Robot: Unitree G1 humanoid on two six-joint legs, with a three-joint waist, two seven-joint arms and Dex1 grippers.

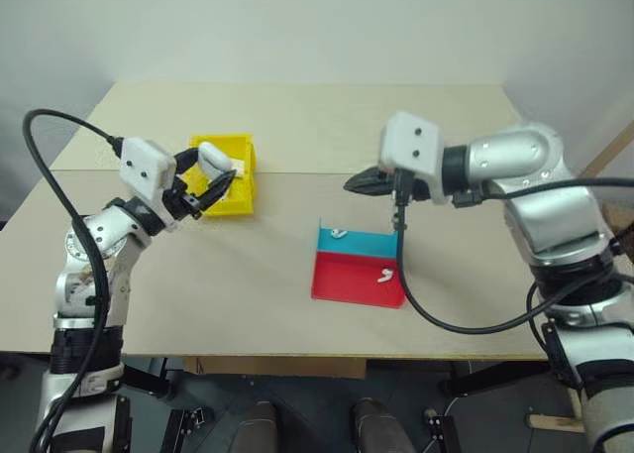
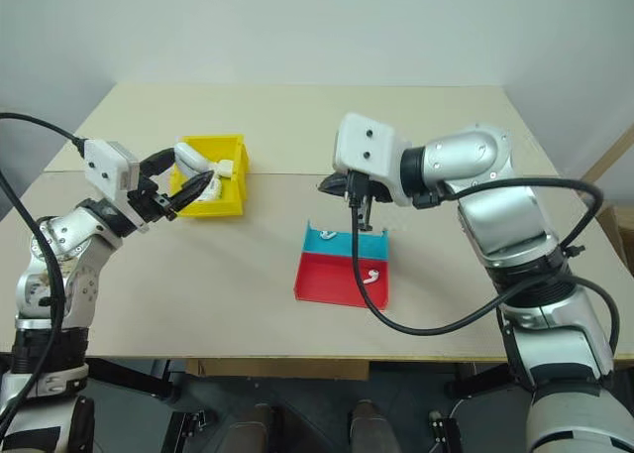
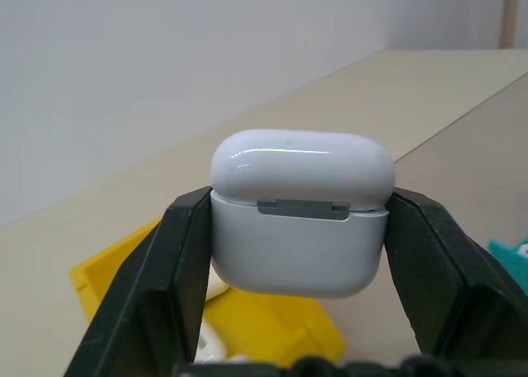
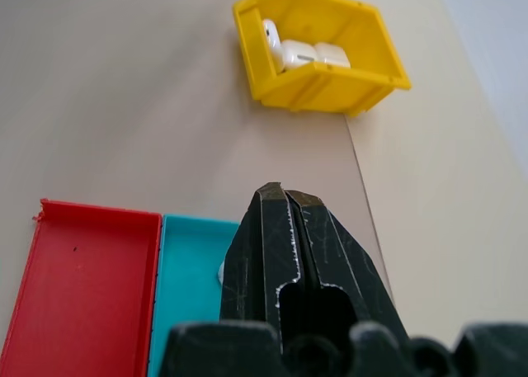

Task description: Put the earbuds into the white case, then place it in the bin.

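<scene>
My left gripper should keep going into the bin [image 2: 230, 185] and let go of the case there, because the white case's lid [image 3: 303, 167] is shut and the yellow bin is open just below.
The white case [image 3: 299, 187], lid closed, is clamped between the black fingers of my left gripper [image 1: 218, 170]. It hangs just above the near left side of the yellow bin [image 1: 243, 190]. Two earbuds lie on the flat tray: one earbud [image 1: 339, 233] on the blue part, the other earbud [image 1: 384, 275] on the red part. My right gripper [image 1: 354, 184] is shut with nothing in it and hovers above the tray's far edge, pointing left toward the bin.
The red-and-blue tray [image 1: 342, 275] sits at the table's centre. Inside the bin [image 4: 330, 84] lie a few other white cases [image 4: 305, 54]. A black cable [image 1: 401, 245] hangs from my right wrist over the tray's right edge. The table's near edge runs below the tray.
</scene>
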